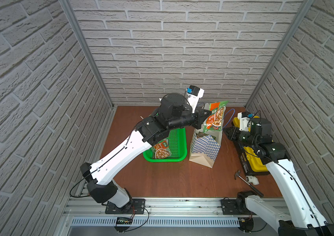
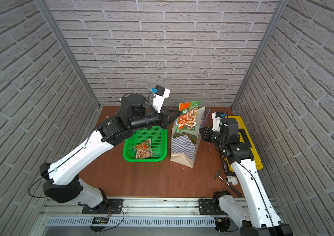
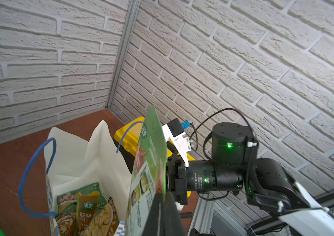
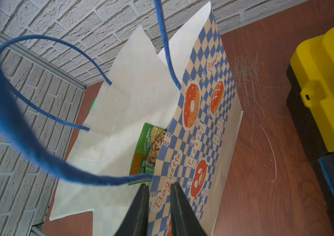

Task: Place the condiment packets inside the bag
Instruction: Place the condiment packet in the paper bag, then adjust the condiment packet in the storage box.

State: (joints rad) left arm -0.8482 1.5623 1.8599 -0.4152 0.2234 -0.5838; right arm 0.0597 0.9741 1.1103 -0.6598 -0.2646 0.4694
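Note:
The packet's lower end (image 2: 185, 128) is pointing into the bag's opening (image 2: 190, 136), so my left gripper should go on lowering the packet until the bag's sides are around it, and then let go.
My left gripper (image 1: 209, 113) (image 3: 162, 199) is shut on the left edge of a green and orange condiment packet (image 1: 215, 117) (image 2: 189, 116) (image 3: 151, 153). It holds the packet upright just above the mouth of the bag (image 1: 205, 147) (image 2: 183, 147) (image 4: 202, 122). Several packets (image 3: 86, 210) (image 4: 149, 147) lie inside the bag. One more packet (image 1: 161, 150) (image 2: 142, 150) rests in the green basket (image 1: 166, 159). My right gripper (image 1: 226, 130) (image 4: 158, 187) stands narrowly open astride the bag's right rim, one finger inside and one outside.
A yellow-and-black toolbox (image 1: 256, 165) (image 4: 325, 81) sits under my right arm by the right wall. A hammer (image 1: 245, 179) and a white pipe fitting (image 1: 252, 179) lie near the front right. The bag's blue cord handles (image 4: 18, 132) loop close to the right wrist camera.

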